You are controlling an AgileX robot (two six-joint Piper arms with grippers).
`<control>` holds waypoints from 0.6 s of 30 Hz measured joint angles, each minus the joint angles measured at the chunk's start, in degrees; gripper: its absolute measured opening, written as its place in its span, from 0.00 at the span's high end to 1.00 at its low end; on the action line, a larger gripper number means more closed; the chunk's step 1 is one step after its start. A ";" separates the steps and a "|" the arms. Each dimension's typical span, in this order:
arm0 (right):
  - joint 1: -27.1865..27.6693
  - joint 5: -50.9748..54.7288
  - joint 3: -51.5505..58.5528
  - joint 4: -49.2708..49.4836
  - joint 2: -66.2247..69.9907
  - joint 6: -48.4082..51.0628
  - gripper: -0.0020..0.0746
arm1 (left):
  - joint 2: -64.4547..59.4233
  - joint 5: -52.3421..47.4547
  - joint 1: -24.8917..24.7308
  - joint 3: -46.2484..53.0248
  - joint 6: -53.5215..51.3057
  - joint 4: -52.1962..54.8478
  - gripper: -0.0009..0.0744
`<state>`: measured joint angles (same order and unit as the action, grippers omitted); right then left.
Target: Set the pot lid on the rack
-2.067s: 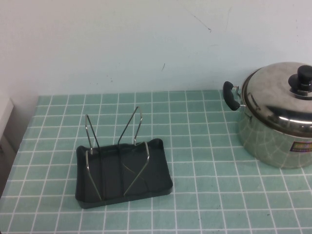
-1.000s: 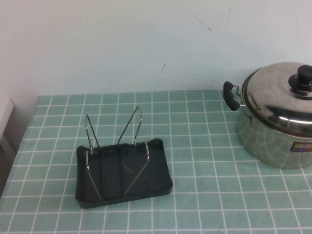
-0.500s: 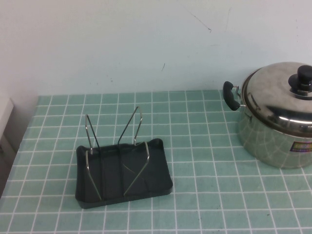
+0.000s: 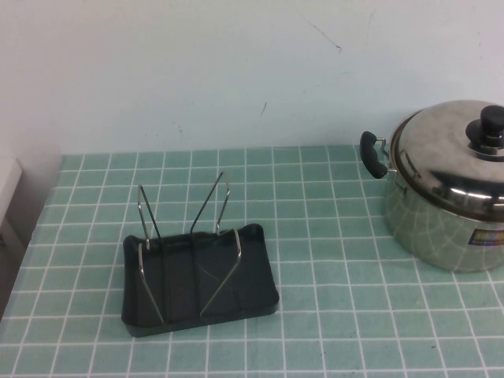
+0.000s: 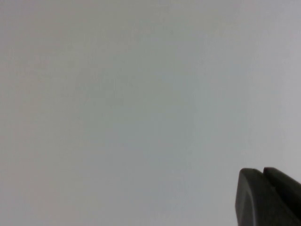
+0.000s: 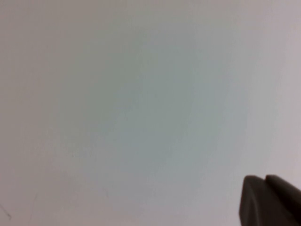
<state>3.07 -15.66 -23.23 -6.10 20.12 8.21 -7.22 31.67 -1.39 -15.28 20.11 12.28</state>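
The robot's right gripper should keep going toward the black knob (image 4: 493,120) until its fingers are on both sides of it, as the knob stands clear on top of the pot lid (image 4: 447,150).
The shiny steel pot lid (image 4: 449,150) with its black knob (image 4: 491,126) sits closed on the steel pot (image 4: 437,232) at the table's right edge. The black rack (image 4: 256,272) with silver wire uprights (image 4: 222,189) stands empty at the front left of the green tiled table. Neither arm shows in the high view. My left gripper (image 5: 262,172) shows only as dark fingertips pressed together, facing a blank pale wall, holding nothing. My right gripper (image 6: 265,178) looks the same in its wrist view, fingertips together and empty.
The pot has a black side handle (image 4: 372,153) pointing toward the rack. A pale wall runs behind the table. The table's left edge (image 4: 31,228) drops off beside a white object.
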 joint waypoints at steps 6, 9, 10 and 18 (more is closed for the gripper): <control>0.00 -11.41 -2.60 -10.63 20.10 -8.65 0.98 | -12.42 4.81 0.00 -4.54 16.80 20.23 0.99; 0.00 -22.90 -3.57 -20.90 29.53 -13.45 0.98 | -18.71 9.16 0.00 -6.36 22.06 30.39 0.99; 0.00 -25.82 -4.07 -24.26 32.72 -15.59 0.98 | -21.19 11.24 0.00 -6.95 24.32 33.26 0.99; 0.00 -29.37 -8.57 -28.96 52.49 -21.72 0.95 | -30.94 19.42 0.00 -7.90 32.76 36.00 0.99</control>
<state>3.07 -45.04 -31.80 -35.06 72.62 -13.51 -38.16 51.09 -1.39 -23.17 52.87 48.29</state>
